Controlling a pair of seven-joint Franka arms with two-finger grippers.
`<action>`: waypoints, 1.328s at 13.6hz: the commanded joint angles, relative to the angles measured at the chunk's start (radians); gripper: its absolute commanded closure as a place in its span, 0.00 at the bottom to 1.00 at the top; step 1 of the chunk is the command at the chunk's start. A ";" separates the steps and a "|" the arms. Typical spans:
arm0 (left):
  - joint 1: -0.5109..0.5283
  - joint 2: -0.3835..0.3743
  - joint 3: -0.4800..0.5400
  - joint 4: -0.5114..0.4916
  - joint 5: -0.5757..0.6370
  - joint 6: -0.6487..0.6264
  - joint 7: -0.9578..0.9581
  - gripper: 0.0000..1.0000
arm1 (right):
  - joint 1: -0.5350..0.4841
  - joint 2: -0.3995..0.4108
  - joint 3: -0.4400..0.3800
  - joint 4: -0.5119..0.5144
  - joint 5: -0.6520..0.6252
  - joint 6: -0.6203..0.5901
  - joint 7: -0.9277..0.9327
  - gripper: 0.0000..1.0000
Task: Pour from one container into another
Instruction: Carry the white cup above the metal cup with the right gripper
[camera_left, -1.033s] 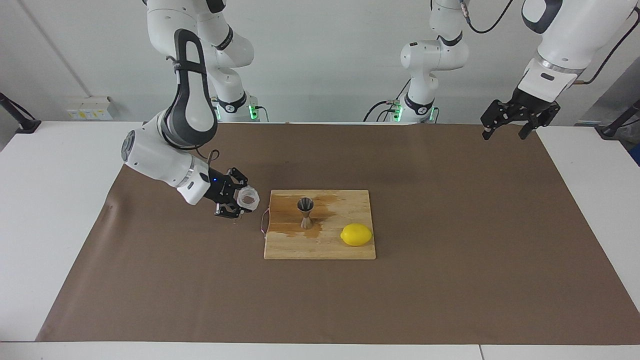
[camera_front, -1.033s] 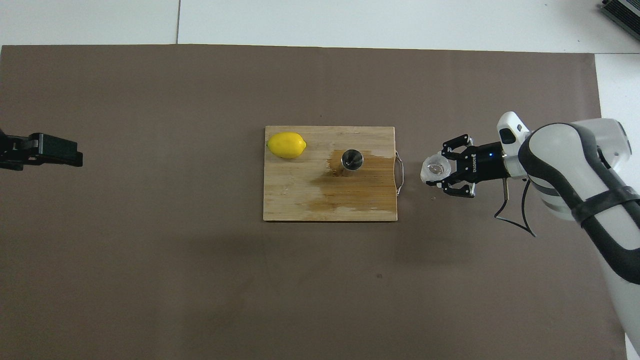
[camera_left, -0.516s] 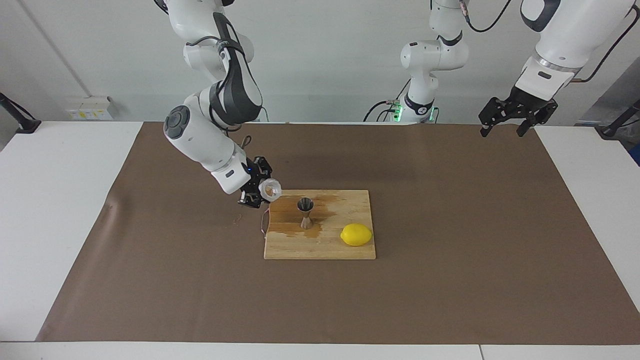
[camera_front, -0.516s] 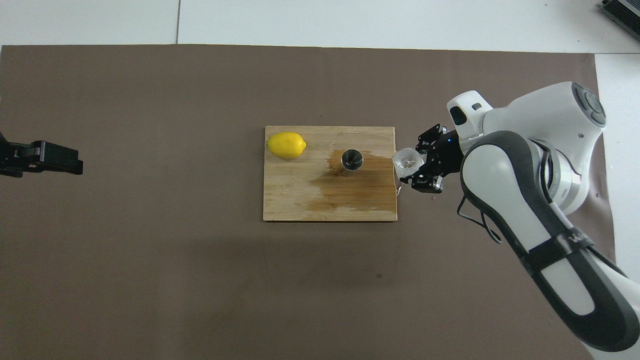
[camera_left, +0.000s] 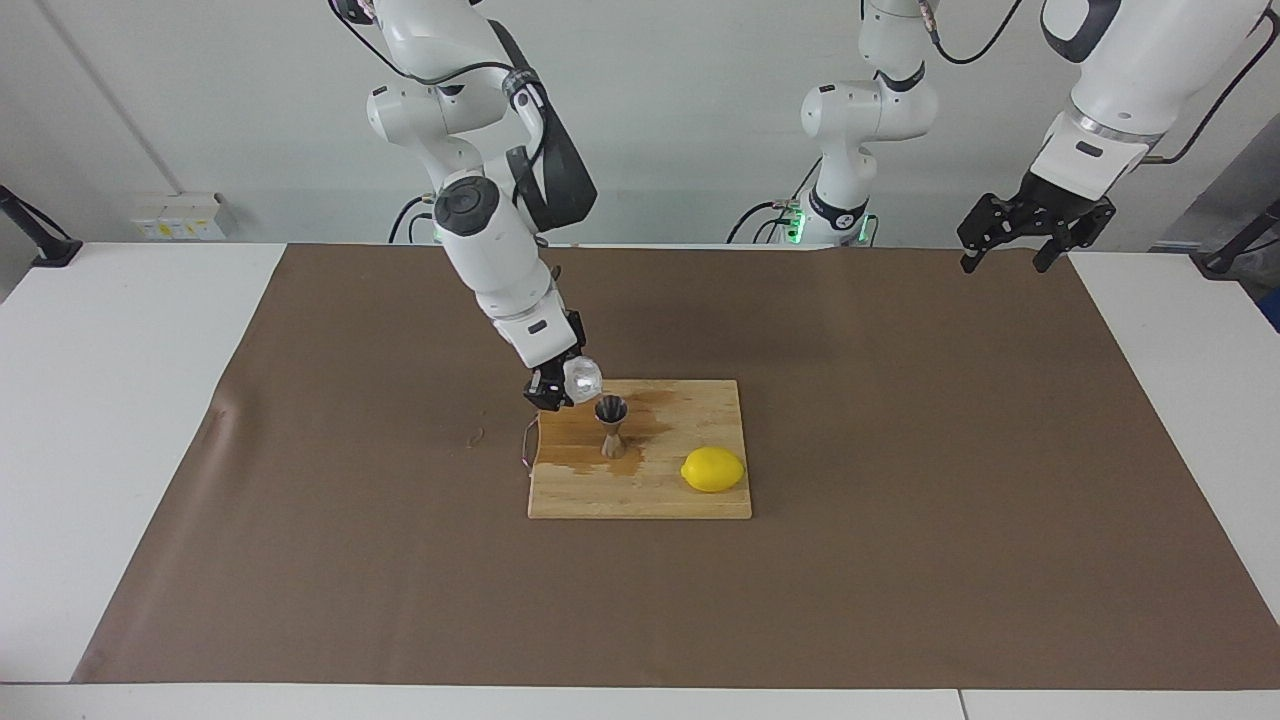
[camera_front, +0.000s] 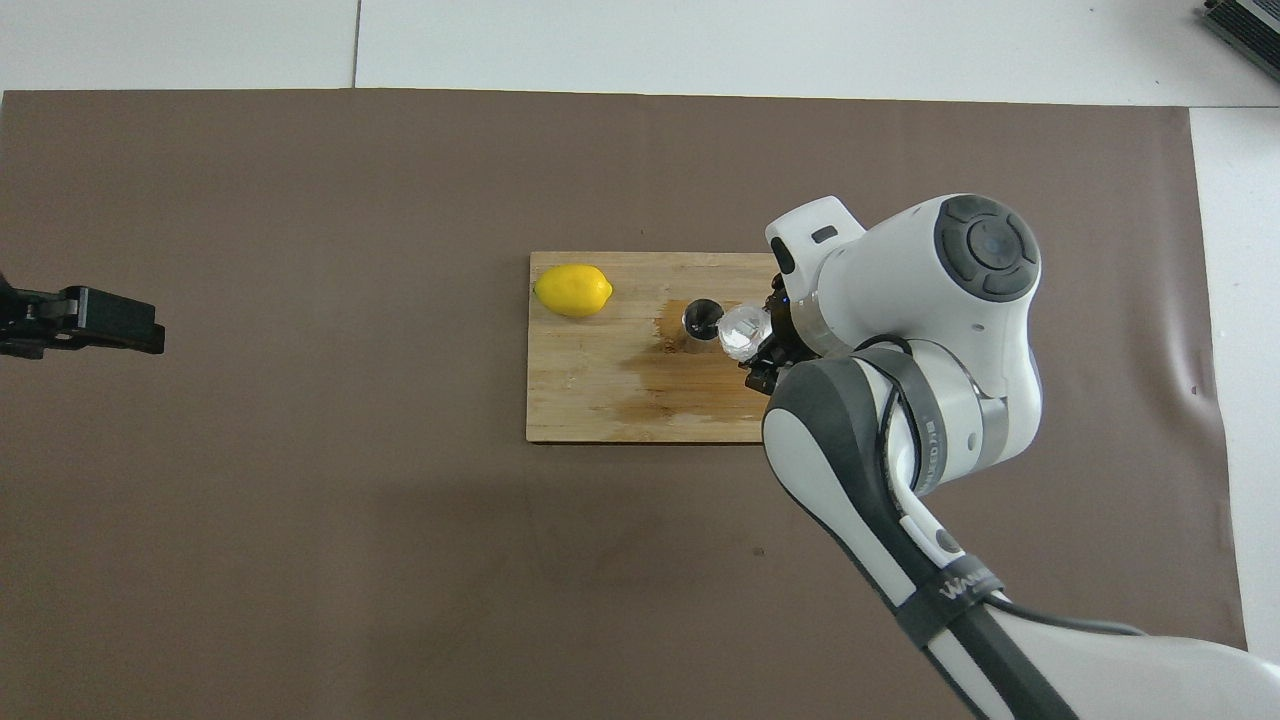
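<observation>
I should move the cup closer with my right gripper and tip it steeply over the jigger's opening (camera_front: 701, 319), because the clear cup's edge (camera_front: 727, 330) is next to the jigger and tilted too little.
The small clear textured cup (camera_left: 582, 379) is held in my right gripper (camera_left: 560, 388), which is shut on it and holds it tilted just above and beside the rim of the steel hourglass jigger (camera_left: 611, 425). The jigger stands upright on the wooden cutting board (camera_left: 640, 490). In the overhead view the cup (camera_front: 742, 332) sits right next to the jigger's mouth (camera_front: 702, 318), with the right gripper (camera_front: 765, 350) mostly hidden under the arm. My left gripper (camera_left: 1012, 240) waits in the air at the left arm's end of the table; it also shows in the overhead view (camera_front: 90, 320).
A yellow lemon (camera_left: 713, 469) lies on the cutting board, toward the left arm's end and farther from the robots than the jigger. The board has a dark wet stain (camera_left: 655, 415) around the jigger. A brown mat (camera_left: 900, 560) covers the table.
My right arm has swung the cup from beside the board's handle end up over the board, to the jigger's rim, and has turned the cup over further. The left arm has barely moved.
</observation>
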 joint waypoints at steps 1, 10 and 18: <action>0.021 -0.029 -0.011 -0.039 0.010 0.020 0.017 0.00 | 0.002 0.005 0.002 0.024 -0.075 -0.016 0.064 0.60; 0.007 -0.002 -0.014 -0.025 0.010 0.022 0.032 0.00 | 0.042 0.085 0.002 0.243 -0.225 -0.276 0.159 0.58; 0.019 -0.002 -0.016 -0.028 0.008 0.014 0.030 0.00 | 0.068 0.148 0.004 0.300 -0.283 -0.292 0.214 0.58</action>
